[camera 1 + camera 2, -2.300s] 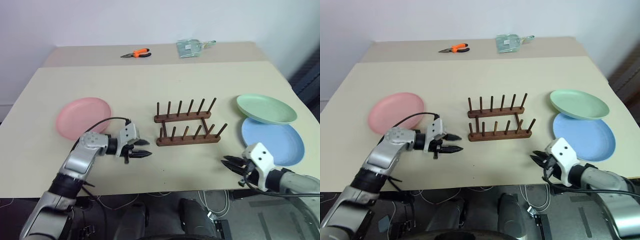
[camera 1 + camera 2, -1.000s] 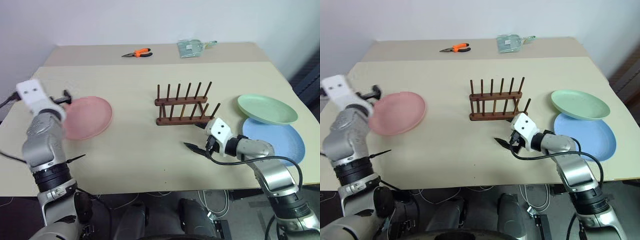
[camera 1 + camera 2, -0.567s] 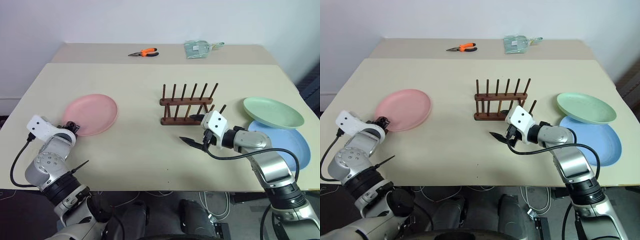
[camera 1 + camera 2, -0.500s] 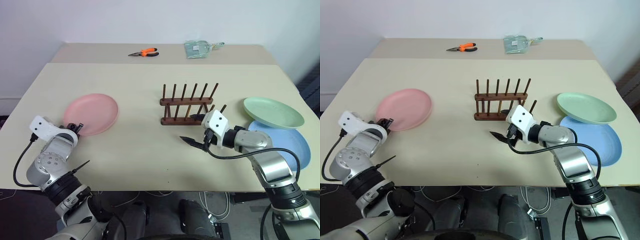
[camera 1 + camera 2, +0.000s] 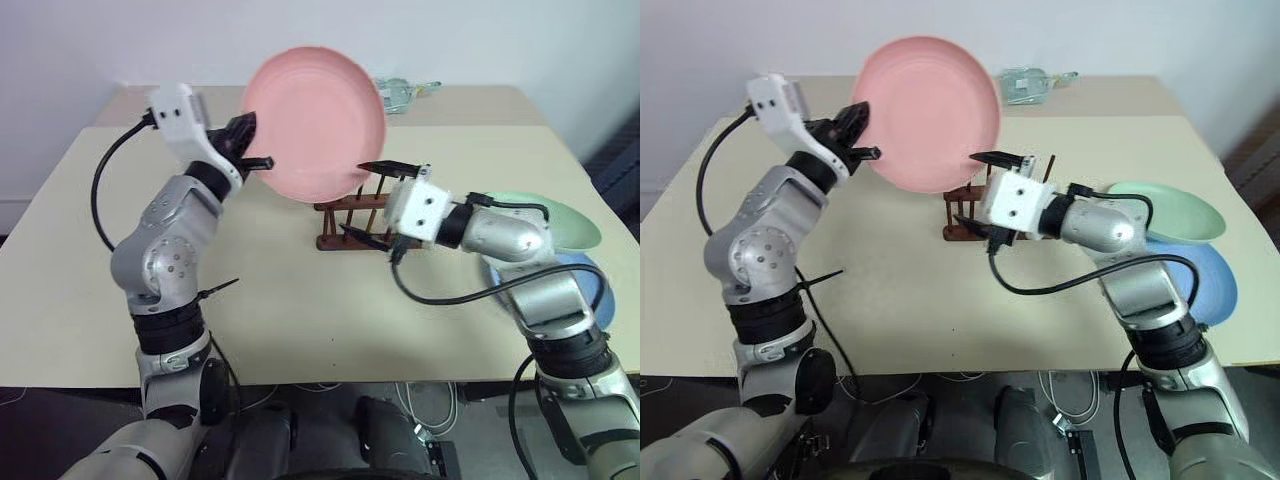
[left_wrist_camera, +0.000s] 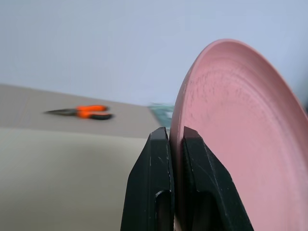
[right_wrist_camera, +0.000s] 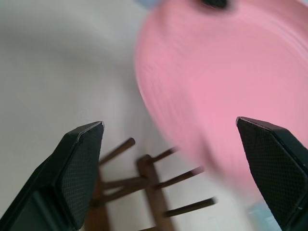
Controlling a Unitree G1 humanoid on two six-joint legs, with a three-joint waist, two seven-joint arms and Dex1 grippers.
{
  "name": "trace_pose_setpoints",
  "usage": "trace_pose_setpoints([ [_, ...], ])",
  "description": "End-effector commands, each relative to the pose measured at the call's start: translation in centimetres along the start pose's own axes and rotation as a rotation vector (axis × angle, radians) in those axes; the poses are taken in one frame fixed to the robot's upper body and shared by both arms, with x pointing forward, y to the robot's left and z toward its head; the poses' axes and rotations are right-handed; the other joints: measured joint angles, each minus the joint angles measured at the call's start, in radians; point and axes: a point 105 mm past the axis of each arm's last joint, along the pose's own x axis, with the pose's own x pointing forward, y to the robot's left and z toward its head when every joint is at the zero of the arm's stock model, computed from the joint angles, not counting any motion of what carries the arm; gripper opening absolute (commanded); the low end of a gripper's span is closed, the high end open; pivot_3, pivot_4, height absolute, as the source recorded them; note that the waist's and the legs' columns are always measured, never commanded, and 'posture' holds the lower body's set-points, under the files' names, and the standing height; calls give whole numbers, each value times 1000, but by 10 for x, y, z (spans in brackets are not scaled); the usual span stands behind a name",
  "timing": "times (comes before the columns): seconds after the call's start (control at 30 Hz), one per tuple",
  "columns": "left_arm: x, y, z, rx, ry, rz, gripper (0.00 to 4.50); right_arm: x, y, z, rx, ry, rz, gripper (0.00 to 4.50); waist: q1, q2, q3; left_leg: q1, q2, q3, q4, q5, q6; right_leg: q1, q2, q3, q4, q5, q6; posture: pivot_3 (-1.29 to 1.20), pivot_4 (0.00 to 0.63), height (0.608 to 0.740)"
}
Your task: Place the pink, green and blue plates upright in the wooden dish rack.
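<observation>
I should take the plate's free rim (image 5: 374, 148) with my right gripper and turn the plate edge-on, because my left gripper is holding the pink plate (image 5: 315, 122) broadside to the dish rack's wooden pegs.
The pink plate (image 5: 315, 125) is up in the air, held nearly upright above the wooden dish rack (image 5: 335, 242). My left gripper (image 5: 258, 145) is shut on its left rim; the left wrist view shows both fingers (image 6: 156, 168) pinching the plate (image 6: 240, 144). My right gripper (image 5: 365, 198) stands open just below the plate's lower right edge, in front of the rack, with nothing between its fingers (image 7: 84, 168). The plate and the right gripper hide part of the rack. The green plate (image 5: 1185, 215) and the blue plate (image 5: 1205, 280) lie flat at the right, behind my right arm.
Orange pliers (image 6: 82, 111) and a clear packet (image 5: 1035, 82) lie on the far table behind. The near table's right edge runs close to the blue plate.
My left gripper has shut on the pink plate's rim and lifted it off the table, up and to the right over the rack. The right gripper rose and rolled under the plate.
</observation>
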Motion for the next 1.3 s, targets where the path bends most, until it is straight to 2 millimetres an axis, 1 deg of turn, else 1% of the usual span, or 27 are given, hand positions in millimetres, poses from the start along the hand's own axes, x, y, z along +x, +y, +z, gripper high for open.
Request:
trace_pose_setpoints([
  [0.03, 2, -20, 23, 15, -85, -73, 41, 4, -12, -5, -137, 31, -36, 4500, -2, 0, 0, 0, 0, 0, 0, 0, 0, 0, 0, 0, 0, 0, 0, 0, 150, 740],
  [0.07, 3, -21, 24, 7, -84, -76, 0, 4, -12, -8, -149, 38, -36, 3962, -2, 0, 0, 0, 0, 0, 0, 0, 0, 0, 0, 0, 0, 0, 0, 0, 150, 740],
  [0.1, 3, -21, 24, 0, -84, -77, 0, 4, -12, -10, -160, 44, -41, 3678, -2, 0, 0, 0, 0, 0, 0, 0, 0, 0, 0, 0, 0, 0, 0, 0, 150, 740],
  [0.23, 1, -17, 23, -28, -79, -64, 0, 1, -13, -12, -184, 43, -49, 1570, -2, 0, 0, 0, 0, 0, 0, 0, 0, 0, 0, 1, 0, 0, 0, 0, 150, 740],
  [0.27, 1, -16, 25, -75, -98, -65, 352, 1, -12, -12, -191, 40, -49, 1093, -2, 0, 0, 0, 0, 0, 0, 0, 0, 0, 0, 1, 0, 0, 0, 0, 150, 740],
  [0.33, -1, -10, 39, -237, -181, -60, 1133, -1, -12, -13, -218, 41, -62, 45, -1, 0, 0, 0, 0, 0, 0, 0, 0, 0, 0, 1, 0, 0, 0, 0, 150, 740],
  [0.4, -1, 6, 47, -377, -242, 20, 2119, -3, -14, -14, -219, 46, -89, 0, 1, -2, 2, 0, 0, -1, 1, 0, 0, 1, 0, 0, -1, 0, 0, 0, 150, 740],
  [0.47, -4, 21, 46, -419, -259, 89, 3143, -7, -21, -14, -207, 47, -139, 0, 1, -2, 2, 0, 0, -1, 1, 0, 0, 1, 0, 0, -1, 0, 0, 0, 150, 740],
  [0.53, -9, 35, 46, -373, -269, 144, 3143, -14, -32, -12, -149, 29, -208, 0, -1, -2, 2, 0, 0, -1, 0, 0, 0, 1, 0, 1, -1, 0, 0, 0, 150, 740],
  [0.6, -17, 52, 44, -301, -271, 199, 3143, -26, -46, -7, -21, -17, -281, 0, -1, -2, 2, 0, 0, -1, 0, 0, 0, 0, 0, 1, -1, 0, 0, 0, 150, 740],
  [0.67, -22, 57, 32, -97, -194, 182, 3143, -41, -60, -3, 215, -100, -349, 0, -5, -2, 2, 0, 0, -1, 0, 0, 0, 0, 1, 1, -1, 0, -1, 0, 150, 740],
  [0.73, -27, 42, 2, 144, -45, 43, 3143, -59, -73, 2, 562, -237, -398, 0, -3, -1, 3, 0, 0, -1, -1, 0, 0, 0, 2, 2, 0, 0, -1, 0, 150, 740],
  [0.77, -34, 29, -20, 247, 49, -72, 3143, -69, -76, 7, 719, -327, -398, 0, -1, -1, 2, 0, 0, -1, -1, 0, 0, 0, 2, 2, 0, 1, -2, 0, 150, 740],
  [0.8, -43, 18, -40, 306, 129, -175, 3143, -76, -79, 12, 837, -399, -386, 0, 1, -1, 3, 0, 0, -1, -1, 0, 0, 0, 2, 2, -1, 0, -2, 0, 150, 740],
  [0.87, -61, 2, -67, 297, 230, -338, 3143, -88, -82, 17, 979, -481, -366, 0, 4, 2, 4, 0, 1, -1, -1, -1, 2, 1, 0, 2, -2, -1, -6, 0, 150, 740],
  [0.97, -94, -28, -97, 216, 364, -581, 3143, -93, -76, 10, 1096, -452, -331, 0, -1, 3, 5, -1, 1, -1, -1, -2, 3, 0, -1, 3, -3, -1, -7, 0, 150, 740],
  [1.0, -101, -33, -103, 209, 396, -627, 3143, -94, -73, 8, 1113, -436, -323, 0, -1, 4, 5, -1, 2, 0, -1, -2, 3, 0, 0, 3, -3, -1, -7, 0, 150, 740],
  [1.07, -107, -40, -109, 204, 426, -675, 3143, -93, -67, 1, 1135, -397, -319, 0, -1, 6, 6, -1, 2, 0, -2, -2, 3, 0, 0, 2, -3, -2, -8, 0, 150, 740],
  [1.17, -108, -48, -108, 175, 414, -702, 3143, -90, -61, -11, 1179, -361, -315, 0, -2, 7, 5, 0, 2, 1, -2, -2, 3, 0, 0, 2, -3, -2, -8, 0, 150, 740],
  [1.3, -109, -54, -108, 186, 413, -722, 3143, -88, -56, -31, 1264, -322, -316, 0, -2, 7, 5, 0, 2, 2, -2, -1, 3, 0, 0, 2, -3, -2, -7, 0, 150, 740],
])
